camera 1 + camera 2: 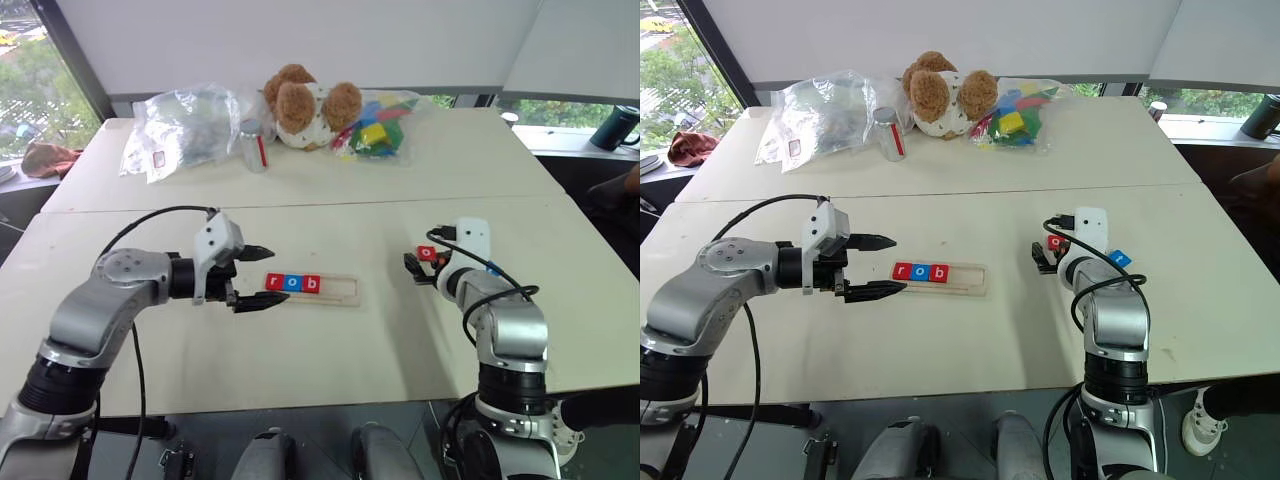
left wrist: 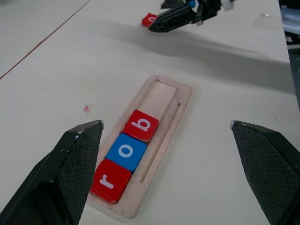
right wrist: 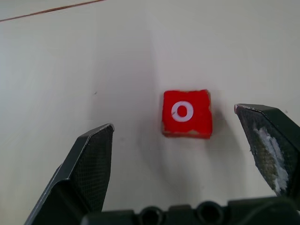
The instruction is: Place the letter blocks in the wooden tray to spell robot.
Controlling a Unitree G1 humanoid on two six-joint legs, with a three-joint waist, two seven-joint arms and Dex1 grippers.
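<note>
Next, my right gripper turns and brings the red o block in from the tray's empty end, because it would hit the red b block while it faces across the tray.
The wooden tray lies mid-table. Its left part holds three letter blocks: a red r, a blue o and a red b. The right part of the tray is bare wood. My left gripper hovers open at the tray's left end, nothing between its fingers. A red o block lies flat on the table to the right. My right gripper is open just short of it, one finger to each side, not touching. A blue block lies beside the right wrist, its letter unreadable.
On the far table stand a teddy bear, a bag of coloured toy bricks, a clear plastic bag and a small jar. A seam divides the two tables. A dark mug sits on the sill, far right.
</note>
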